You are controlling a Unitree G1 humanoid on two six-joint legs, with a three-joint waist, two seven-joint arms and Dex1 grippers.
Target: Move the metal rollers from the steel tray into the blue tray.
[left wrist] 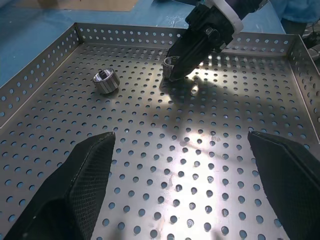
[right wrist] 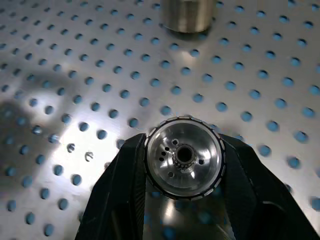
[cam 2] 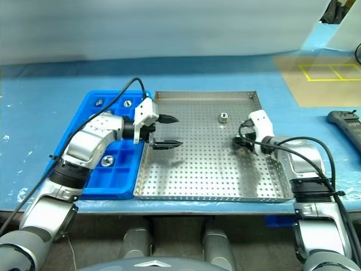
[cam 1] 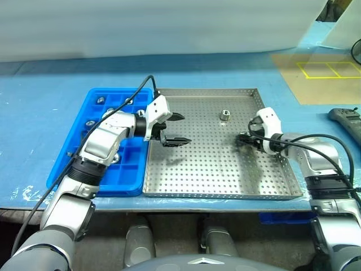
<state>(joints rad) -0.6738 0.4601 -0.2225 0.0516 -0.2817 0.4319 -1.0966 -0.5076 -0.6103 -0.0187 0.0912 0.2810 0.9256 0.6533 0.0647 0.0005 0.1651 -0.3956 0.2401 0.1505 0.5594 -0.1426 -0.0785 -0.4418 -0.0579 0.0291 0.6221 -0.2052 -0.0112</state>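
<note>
The metal roller (right wrist: 185, 158) is upright and square between my right gripper's fingers, so I should keep carrying it until it sits in an empty compartment of the blue tray (cam 1: 133, 151).
The steel tray (cam 1: 217, 192) lies in front of me, the blue tray (cam 1: 132, 169) against its left side. One metal roller (cam 1: 224, 116) stands free near the steel tray's far rim, also seen in the left wrist view as the metal roller (left wrist: 105, 81). My right gripper (cam 1: 242, 139) is low over the tray's right part, shut on another metal roller (right wrist: 183, 157) that sits between its fingers (right wrist: 120, 185). My left gripper (cam 1: 184, 129) hovers open and empty above the tray's left side. Several rollers (cam 1: 115, 160) sit in the blue tray's compartments.
A black handheld device (cam 1: 347, 118) lies on the blue table cover at the right. Brown board with yellow tape lines (cam 1: 324, 73) is at the far right. A white wall (cam 1: 169, 28) closes off the back.
</note>
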